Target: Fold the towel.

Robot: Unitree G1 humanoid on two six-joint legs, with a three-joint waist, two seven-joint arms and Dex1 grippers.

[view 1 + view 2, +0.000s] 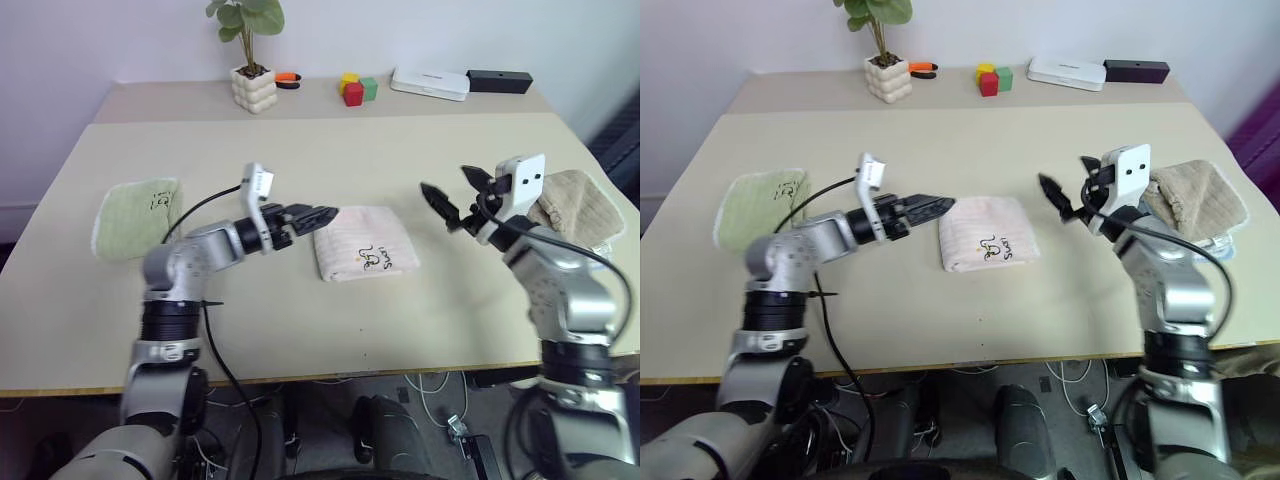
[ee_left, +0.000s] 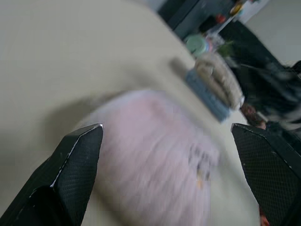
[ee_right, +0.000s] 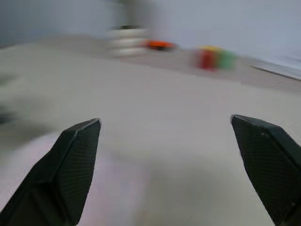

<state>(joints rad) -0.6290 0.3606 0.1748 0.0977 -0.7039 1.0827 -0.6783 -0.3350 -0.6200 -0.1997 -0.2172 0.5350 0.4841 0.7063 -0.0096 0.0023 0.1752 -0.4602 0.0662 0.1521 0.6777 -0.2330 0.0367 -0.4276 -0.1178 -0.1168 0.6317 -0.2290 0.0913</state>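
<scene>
The pale pink towel (image 1: 364,232) lies in a compact, rounded bundle (image 1: 370,271), so it should stay folded, with its loose end hanging down, when the robot carries it by one side.
The towel (image 1: 365,255) is pale pink and lies folded into a small rectangle at the middle of the table, with a dark printed mark on its near half. My left gripper (image 1: 325,215) hovers just left of it, pointing at its far left corner. In the left wrist view its fingers (image 2: 77,160) stand wide apart with the towel (image 2: 155,169) beyond them and nothing held. My right gripper (image 1: 450,197) hangs open in the air to the right of the towel, apart from it and empty.
A light green towel (image 1: 138,215) lies at the table's left and a tan-brown towel (image 1: 578,205) at its right edge. Along the back stand a potted plant (image 1: 253,88), coloured blocks (image 1: 355,88), a white box (image 1: 430,83) and a black box (image 1: 498,81).
</scene>
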